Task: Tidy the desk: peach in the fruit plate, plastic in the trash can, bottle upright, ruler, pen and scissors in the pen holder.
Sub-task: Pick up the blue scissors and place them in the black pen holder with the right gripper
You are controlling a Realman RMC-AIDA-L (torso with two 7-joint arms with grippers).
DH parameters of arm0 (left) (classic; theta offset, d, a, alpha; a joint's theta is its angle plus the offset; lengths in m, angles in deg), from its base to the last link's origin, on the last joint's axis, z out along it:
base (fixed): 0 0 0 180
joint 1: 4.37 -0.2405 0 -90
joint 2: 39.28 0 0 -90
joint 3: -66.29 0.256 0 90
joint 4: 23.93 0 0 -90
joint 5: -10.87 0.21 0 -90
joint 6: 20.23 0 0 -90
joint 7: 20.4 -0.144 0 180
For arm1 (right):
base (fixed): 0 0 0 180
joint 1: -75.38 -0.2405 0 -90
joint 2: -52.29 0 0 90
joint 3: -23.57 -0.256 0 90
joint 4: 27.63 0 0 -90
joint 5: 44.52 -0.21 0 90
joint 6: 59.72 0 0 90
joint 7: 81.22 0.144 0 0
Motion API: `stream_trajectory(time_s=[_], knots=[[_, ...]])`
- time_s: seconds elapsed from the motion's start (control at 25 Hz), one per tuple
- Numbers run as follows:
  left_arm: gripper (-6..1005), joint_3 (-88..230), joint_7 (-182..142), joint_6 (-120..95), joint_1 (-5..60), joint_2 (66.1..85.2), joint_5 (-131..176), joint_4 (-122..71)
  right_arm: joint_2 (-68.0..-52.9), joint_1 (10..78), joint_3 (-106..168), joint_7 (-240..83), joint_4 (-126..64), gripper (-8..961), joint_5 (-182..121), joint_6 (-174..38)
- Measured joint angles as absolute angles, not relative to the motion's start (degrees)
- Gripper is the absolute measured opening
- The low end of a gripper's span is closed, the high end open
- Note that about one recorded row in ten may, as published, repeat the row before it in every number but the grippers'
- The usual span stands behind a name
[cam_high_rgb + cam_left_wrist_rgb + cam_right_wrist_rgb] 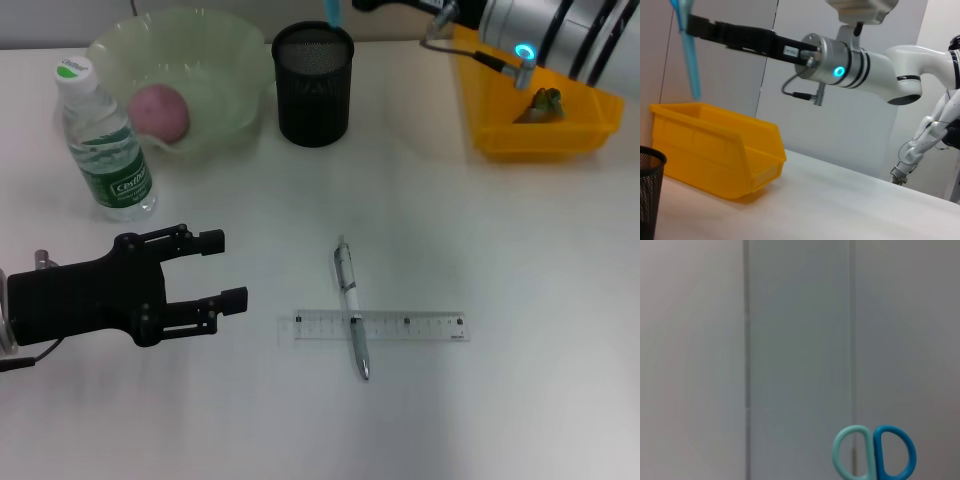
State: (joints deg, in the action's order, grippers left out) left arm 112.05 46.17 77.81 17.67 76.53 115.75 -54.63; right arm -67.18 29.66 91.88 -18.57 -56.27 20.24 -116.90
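My right gripper is carrying the scissors with the scissors' blades [693,75] pointing straight down, and the pen holder's opening [312,52] is open. It should go on bringing the scissors over before it lets go, only once they are above the opening, so that they drop in.
My right gripper [689,22] is raised at the back and shut on the blue scissors [688,55], which hang blades down above the black mesh pen holder [314,85]. The scissors' handles show in the right wrist view [875,454]. A silver pen [351,305] lies across a clear ruler [400,327] on the desk in front. My left gripper [227,269] is open and empty at the front left. The peach [158,110] lies in the green fruit plate [225,60]. The bottle [108,145] stands upright beside the plate. A scrap of plastic [545,103] lies in the yellow bin [500,140].
The yellow bin stands at the back right, under my right arm, and also shows in the left wrist view [715,145]. The pen holder's rim shows in the left wrist view [650,165]. The desk's back edge runs behind the plate and holder.
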Motion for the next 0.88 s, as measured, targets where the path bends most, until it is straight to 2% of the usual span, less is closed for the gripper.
stream_trajectory(time_s=[0.32, 0.88], knots=[[787, 112.00, 46.37, 77.87, 17.69, 76.62, 115.80, -54.85, -67.49, 22.51, 92.05, -28.36, -45.67, 254, 12.20, -110.26], [786, 111.99, 45.88, 77.90, 17.69, 76.73, 115.81, -54.54, -67.59, 18.94, 92.12, -29.33, -41.07, 258, 11.47, -103.96]])
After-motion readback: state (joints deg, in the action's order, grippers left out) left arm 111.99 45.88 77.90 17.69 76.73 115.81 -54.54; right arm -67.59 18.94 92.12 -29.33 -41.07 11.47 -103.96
